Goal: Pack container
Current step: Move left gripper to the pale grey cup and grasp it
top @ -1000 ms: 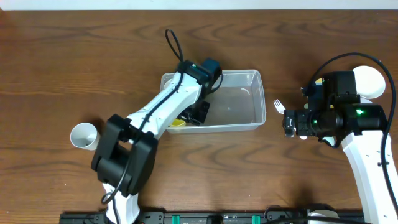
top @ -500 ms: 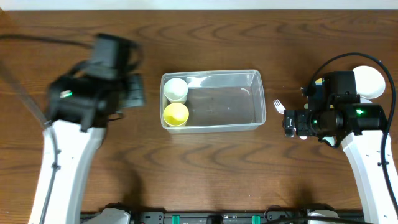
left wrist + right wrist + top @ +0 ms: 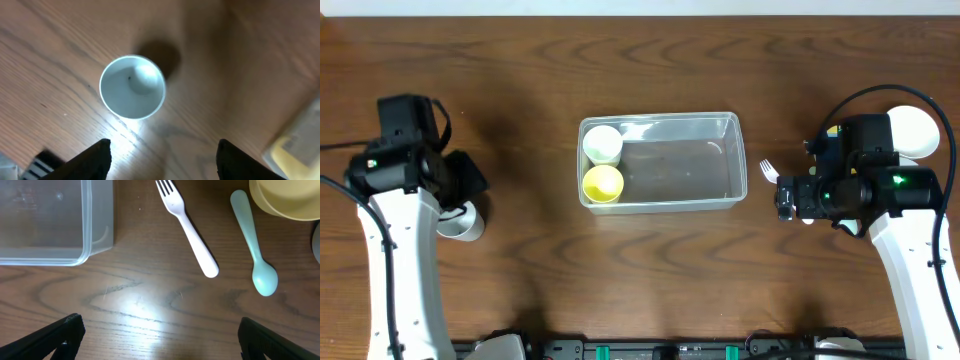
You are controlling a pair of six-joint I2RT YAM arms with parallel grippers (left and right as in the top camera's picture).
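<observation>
The white cup (image 3: pixel 464 225) stands free and upright, and the cup's rim faces my open fingers. So my left gripper should keep going down until the fingers straddle the cup's side (image 3: pixel 164 93).
The clear container (image 3: pixel 680 160) lies at the table's middle, with a white cup (image 3: pixel 603 144) and a yellow cup (image 3: pixel 603 183) upright in its left end. My left gripper (image 3: pixel 466 182) hangs at the far left, just above another white cup (image 3: pixel 460 222) that stands on the table. That cup (image 3: pixel 132 87) shows from above in the left wrist view, ahead of the open, empty left gripper (image 3: pixel 162 157). My right gripper (image 3: pixel 786 198) is open and empty right of the container. Its wrist view shows the container's corner (image 3: pixel 95 225), with the right gripper (image 3: pixel 160 335) over bare wood.
A white fork (image 3: pixel 187 227) and a light blue spoon (image 3: pixel 252 245) lie right of the container. Beside them sits a yellow bowl (image 3: pixel 285 200), and a white bowl (image 3: pixel 912 130) stands at the far right. A blurred pale shape (image 3: pixel 300 140) sits at the left wrist view's right edge.
My left arm has swung out of the container to the far left, above the white cup on the table, and its jaws have opened wider. The right arm has not moved.
</observation>
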